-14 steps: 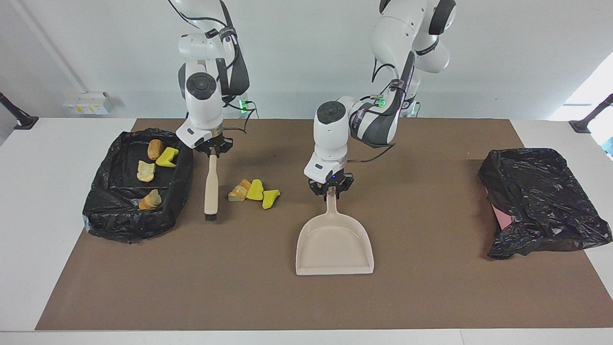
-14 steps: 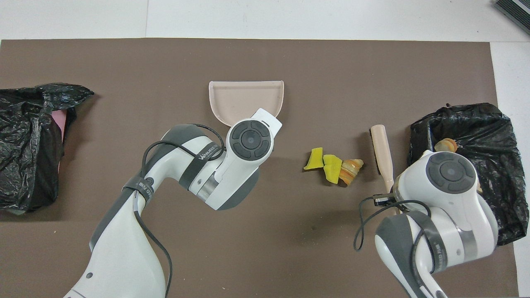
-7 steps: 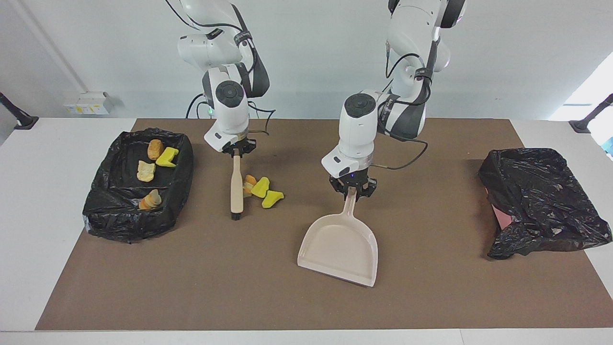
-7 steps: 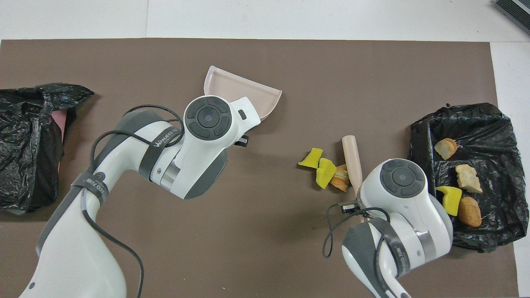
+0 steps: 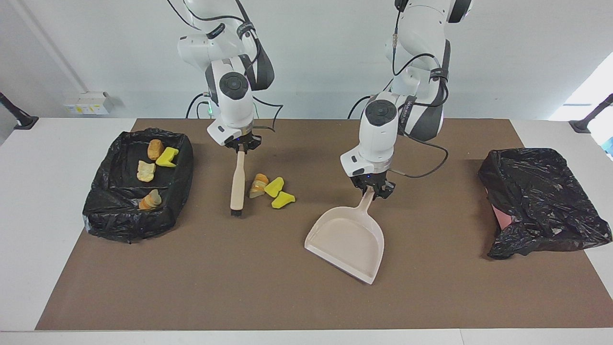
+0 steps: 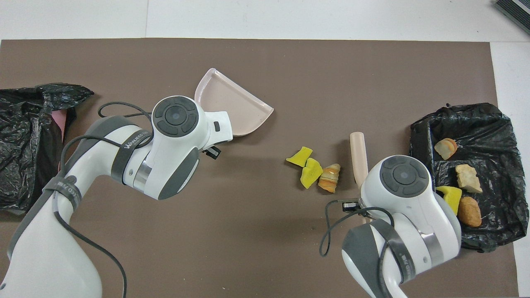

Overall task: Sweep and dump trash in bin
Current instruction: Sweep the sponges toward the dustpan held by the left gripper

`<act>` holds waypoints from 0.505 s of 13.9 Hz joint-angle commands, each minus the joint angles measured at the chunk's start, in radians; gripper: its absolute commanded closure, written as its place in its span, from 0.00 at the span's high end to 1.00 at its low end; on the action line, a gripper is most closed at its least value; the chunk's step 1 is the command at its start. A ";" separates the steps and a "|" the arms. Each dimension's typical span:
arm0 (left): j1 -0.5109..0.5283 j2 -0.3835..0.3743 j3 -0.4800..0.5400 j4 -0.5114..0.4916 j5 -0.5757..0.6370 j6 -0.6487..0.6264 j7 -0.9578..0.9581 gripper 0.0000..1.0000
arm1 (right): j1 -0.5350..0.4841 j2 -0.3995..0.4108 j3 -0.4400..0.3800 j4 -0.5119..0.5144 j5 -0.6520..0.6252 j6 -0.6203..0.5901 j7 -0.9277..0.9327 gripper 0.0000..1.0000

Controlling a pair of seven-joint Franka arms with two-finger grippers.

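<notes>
Next, I turn the dustpan with my left gripper to face the trash lumps (image 6: 311, 172) before my right gripper sweeps them in, because the dustpan's opening (image 6: 243, 89) slants away from them.
Three trash lumps lie together on the brown mat: an orange-brown one (image 5: 259, 186) (image 6: 330, 178) and two yellow wedges (image 5: 274, 187) (image 5: 282, 200) (image 6: 300, 156). My right gripper (image 5: 239, 149) is shut on the handle of a cream brush (image 5: 235, 184) (image 6: 358, 155). The brush's dark bristle end is down at the mat, just beside the lumps on the right arm's side. My left gripper (image 5: 372, 192) is shut on the handle of the beige dustpan (image 5: 347, 242) (image 6: 230, 109). The pan's mouth is turned slantwise toward the right arm's end. The black-lined bin (image 5: 103, 201) (image 6: 488, 120) holds several more lumps.
A crumpled black bag (image 5: 541, 201) (image 6: 25, 136) over something pink lies at the left arm's end of the mat. White table (image 5: 38, 191) borders the mat at both ends. A cable hangs from each wrist.
Both arms moved toward the left arm's end. The brush pushed the three lumps that way. The dustpan shifted and swung so its mouth now faces slantwise.
</notes>
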 commanded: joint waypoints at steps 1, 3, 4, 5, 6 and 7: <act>0.033 -0.060 -0.007 -0.083 -0.032 0.039 0.090 0.35 | -0.007 -0.113 0.011 -0.092 -0.032 -0.026 0.047 0.00; 0.032 -0.054 -0.007 -0.084 -0.043 0.062 0.090 0.36 | -0.005 -0.134 0.013 -0.124 -0.018 -0.035 0.033 0.00; 0.027 -0.050 -0.005 -0.092 -0.043 0.080 0.090 0.36 | 0.001 -0.124 0.013 -0.131 -0.015 -0.028 0.033 0.00; 0.025 -0.051 -0.005 -0.104 -0.043 0.097 0.090 0.36 | 0.005 -0.101 0.013 -0.134 -0.011 -0.014 0.038 0.00; 0.025 -0.053 -0.005 -0.112 -0.043 0.105 0.090 0.36 | 0.007 -0.070 0.013 -0.132 0.001 0.018 0.028 0.00; 0.022 -0.053 -0.007 -0.114 -0.043 0.105 0.090 0.33 | 0.002 -0.052 0.013 -0.131 0.041 0.055 -0.007 0.00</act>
